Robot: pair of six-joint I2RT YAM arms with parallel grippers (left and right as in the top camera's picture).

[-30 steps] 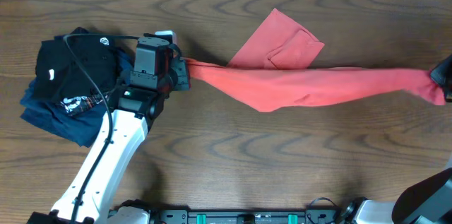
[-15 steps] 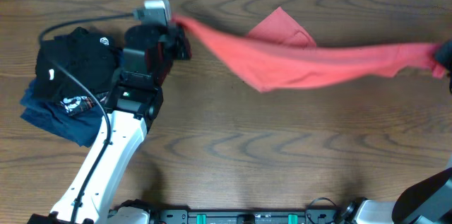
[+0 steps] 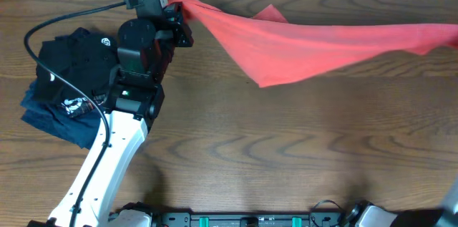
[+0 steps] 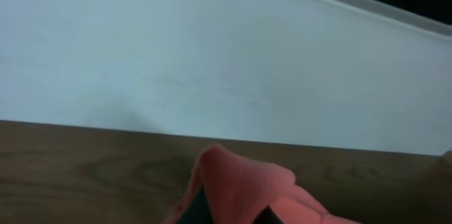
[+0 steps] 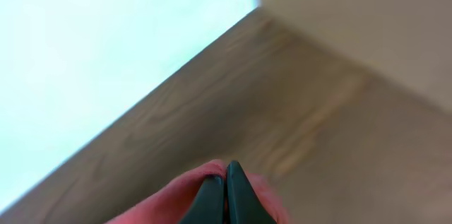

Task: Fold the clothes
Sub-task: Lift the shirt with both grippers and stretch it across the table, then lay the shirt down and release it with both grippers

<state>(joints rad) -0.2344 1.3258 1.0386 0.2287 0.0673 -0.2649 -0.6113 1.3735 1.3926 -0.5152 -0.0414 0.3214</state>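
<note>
The T-shirt hangs in a narrow strip (image 3: 315, 46) from both grippers, so next my right gripper comes back, lays the T-shirt's end at the table's middle (image 3: 300, 109) and takes another part of the T-shirt.
The coral-red T-shirt (image 3: 308, 48) hangs stretched in the air across the far half of the table, held at both ends. My left gripper (image 3: 177, 13) is shut on its left end near the far table edge; the cloth (image 4: 244, 185) bunches over the jaws in the left wrist view. My right gripper is beyond the right edge of the overhead view. In the right wrist view its jaws (image 5: 224, 174) are pressed shut on a fold of the red cloth (image 5: 183, 199). The chest letters are hidden.
A black folded garment with white logos (image 3: 75, 66) lies on a navy-blue folded garment (image 3: 50, 116) at the left, beside my left arm. The white wall (image 4: 212, 54) runs along the far table edge.
Both grippers have carried the shirt's ends toward the far edge and up. Part of the shirt still lies on the table behind the stretched cloth, and the right gripper has left the overhead view.
</note>
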